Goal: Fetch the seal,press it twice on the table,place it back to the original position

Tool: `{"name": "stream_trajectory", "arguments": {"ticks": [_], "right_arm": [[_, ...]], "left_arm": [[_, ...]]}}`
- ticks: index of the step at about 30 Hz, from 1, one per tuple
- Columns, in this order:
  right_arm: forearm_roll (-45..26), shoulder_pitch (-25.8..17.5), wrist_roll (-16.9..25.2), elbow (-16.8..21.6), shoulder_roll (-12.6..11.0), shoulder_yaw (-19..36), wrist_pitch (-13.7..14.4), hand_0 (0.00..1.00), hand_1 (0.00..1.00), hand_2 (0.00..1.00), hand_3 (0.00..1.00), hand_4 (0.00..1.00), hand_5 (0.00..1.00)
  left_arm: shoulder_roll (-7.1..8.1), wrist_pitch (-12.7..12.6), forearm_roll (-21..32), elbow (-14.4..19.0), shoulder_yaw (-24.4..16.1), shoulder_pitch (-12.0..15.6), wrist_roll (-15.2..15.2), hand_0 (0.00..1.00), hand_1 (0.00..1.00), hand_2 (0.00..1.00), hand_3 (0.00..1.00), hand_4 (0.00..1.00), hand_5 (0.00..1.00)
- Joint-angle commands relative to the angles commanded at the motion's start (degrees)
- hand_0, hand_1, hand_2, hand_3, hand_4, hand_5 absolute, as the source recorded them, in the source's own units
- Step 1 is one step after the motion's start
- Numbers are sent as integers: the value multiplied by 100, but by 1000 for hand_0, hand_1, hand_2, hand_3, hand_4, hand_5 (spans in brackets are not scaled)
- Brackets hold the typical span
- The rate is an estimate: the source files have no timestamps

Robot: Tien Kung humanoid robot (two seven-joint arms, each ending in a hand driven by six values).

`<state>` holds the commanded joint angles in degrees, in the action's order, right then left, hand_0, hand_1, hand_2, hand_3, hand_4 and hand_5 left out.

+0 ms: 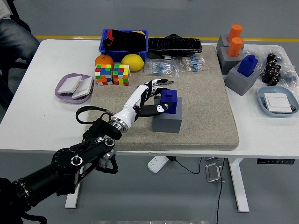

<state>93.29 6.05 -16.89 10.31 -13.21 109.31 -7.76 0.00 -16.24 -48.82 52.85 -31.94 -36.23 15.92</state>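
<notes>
My gripper will end up tipping the blue seal (169,101) crooked when it lifts the seal, while the grey block stays where it is, because fingers and thumb (155,109) reach in from one side.
The blue seal (170,101) stands upright in its grey block (167,121) in the middle of the beige mat (205,107). My left hand (159,96) reaches in from the lower left and sits against the seal's left side. Its fingers (156,84) are spread past the seal's far left corner and the thumb lies along the near left face. The hand brackets the seal without closing on it. My right arm does not show.
Two colour cubes (112,74), an orange and a lemon (132,61) lie at the mat's far left, with a blue bin (124,41) behind. A purple dish (74,87) is left of the mat. Grey blocks with orange and blue seals (238,60) stand far right.
</notes>
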Motion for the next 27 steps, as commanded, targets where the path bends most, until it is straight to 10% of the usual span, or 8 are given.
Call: {"name": "stream_trajectory", "arguments": {"ticks": [27], "right_arm": [[27,3,6,0,-12,10,-2,884,748,732,746,835,515]], "left_arm": [[0,-145,22,41,-7,-32,177,840,576,518,793,611,2]]}}
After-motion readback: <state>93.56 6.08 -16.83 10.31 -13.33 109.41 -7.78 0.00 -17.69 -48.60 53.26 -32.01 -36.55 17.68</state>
